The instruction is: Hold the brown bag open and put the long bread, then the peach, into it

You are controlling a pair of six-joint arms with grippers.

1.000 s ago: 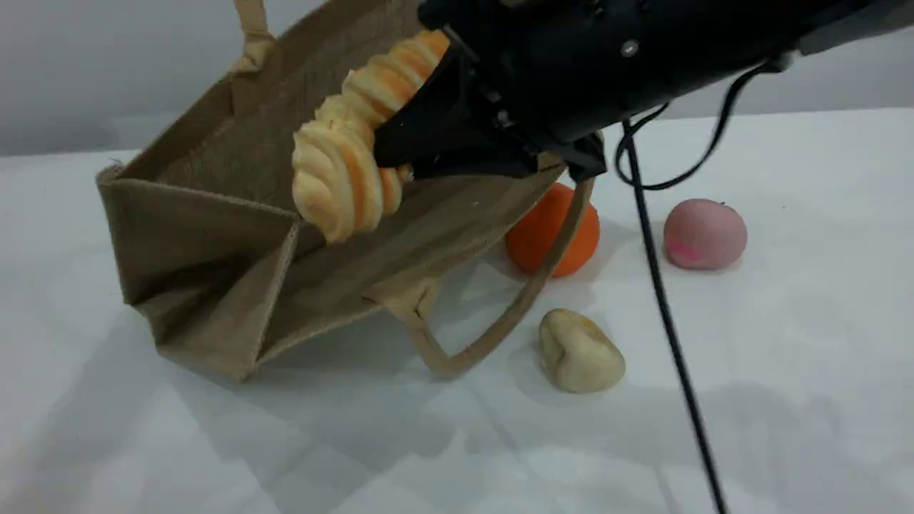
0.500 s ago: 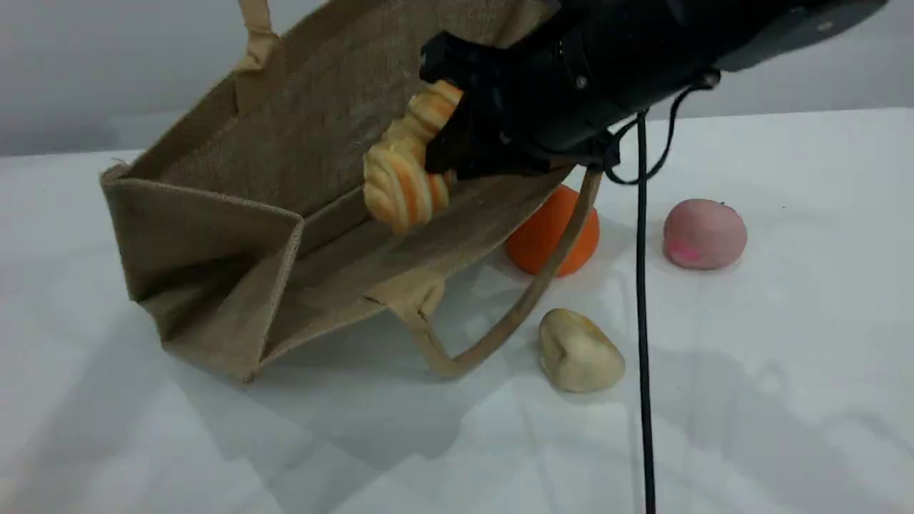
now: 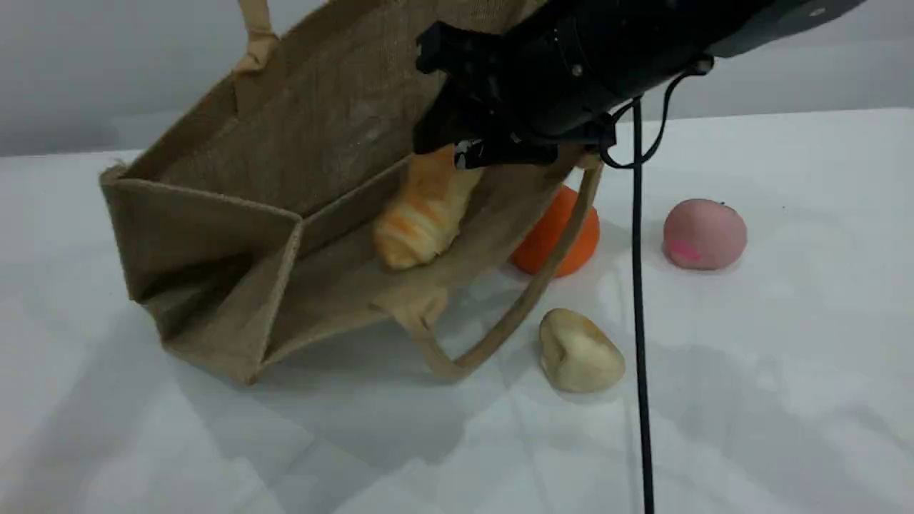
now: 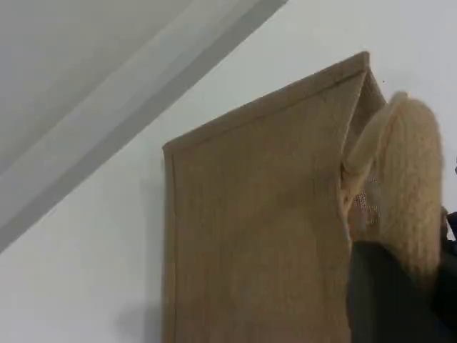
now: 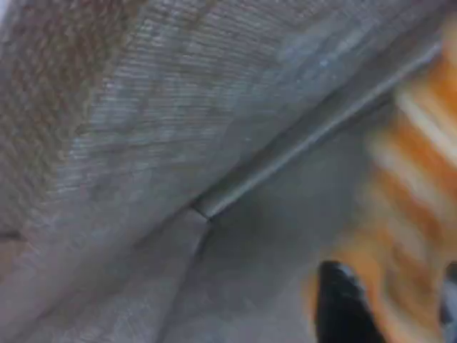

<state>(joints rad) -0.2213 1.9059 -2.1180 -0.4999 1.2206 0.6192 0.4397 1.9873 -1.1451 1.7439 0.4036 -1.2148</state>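
Observation:
The brown bag's side panel (image 3: 208, 270) creases inward. I therefore expect its upper side (image 3: 355, 116) to fold down over the bag's opening when I lower the bag's upper handle.
The brown bag (image 3: 214, 235) lies tilted on its side with its mouth facing right. Its upper handle (image 3: 253, 28) runs up out of the scene view. In the left wrist view my left gripper (image 4: 400, 286) is shut on that fuzzy handle (image 4: 403, 179), above the bag's outer wall (image 4: 250, 236). My right gripper (image 3: 457, 153) is inside the mouth, and its dark fingertips (image 5: 343, 300) stand apart. The long bread (image 3: 425, 214) is blurred just below it, on the bag's lower wall, and shows striped (image 5: 414, 164) in the right wrist view. The peach (image 3: 705, 233) sits on the table at the right.
An orange ball (image 3: 564, 235) rests against the bag's lower edge, behind the loose lower handle (image 3: 514, 314). A pale beige lump (image 3: 580, 350) lies in front of it. A black cable (image 3: 638, 321) hangs from the right arm down across the white table (image 3: 785, 371).
The right gripper carried the bread right and down into the bag's mouth, then its fingers came apart. The bread dropped from them onto the bag's lower wall.

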